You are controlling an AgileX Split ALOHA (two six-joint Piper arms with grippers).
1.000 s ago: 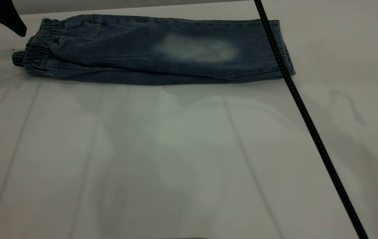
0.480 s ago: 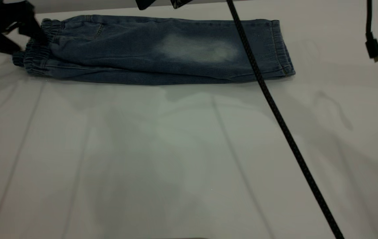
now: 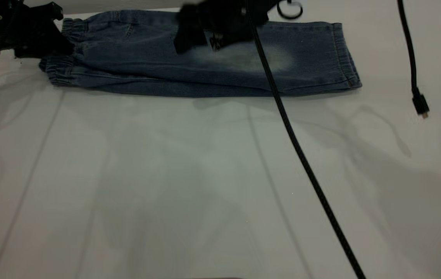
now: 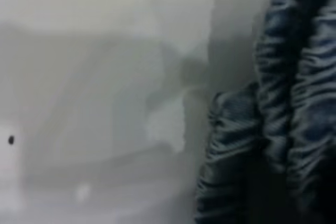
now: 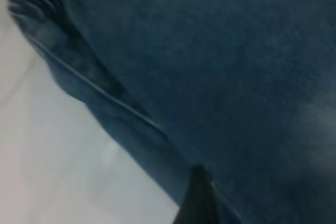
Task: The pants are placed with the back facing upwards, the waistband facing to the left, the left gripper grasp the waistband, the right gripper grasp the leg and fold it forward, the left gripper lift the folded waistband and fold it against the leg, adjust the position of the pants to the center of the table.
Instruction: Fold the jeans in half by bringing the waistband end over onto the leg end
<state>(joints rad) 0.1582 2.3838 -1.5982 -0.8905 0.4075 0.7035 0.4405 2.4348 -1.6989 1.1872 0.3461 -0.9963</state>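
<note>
The middle of the pants (image 3: 195, 69), where the fold must form, is below my right gripper, so next the gripper moves toward the hemmed leg end (image 3: 323, 62) and steadies the leg.
The pants (image 3: 147, 73) lie folded lengthwise near the far edge of the table (image 3: 205, 186), with the leg and its pale faded patch (image 3: 278, 58) on top. The gathered waistband (image 3: 63, 66) is at the left end. My left gripper (image 3: 50, 44) is right at the waistband, and its wrist view shows the dark ruffles (image 4: 294, 103) along the right side. My right gripper (image 3: 199, 42) hovers open over the middle of the pants, one dark fingertip (image 5: 197, 200) resting by the folded denim edge (image 5: 121, 108).
A black braided cable (image 3: 302, 155) runs diagonally from the right arm across the pants and down over the table. A second thin cable with a plug (image 3: 420, 104) hangs at the right. The hemmed leg end (image 3: 346, 58) points right.
The right gripper came down from the far edge over the middle of the pants. The left gripper closed in on the waistband. The pants shifted a little to the right.
</note>
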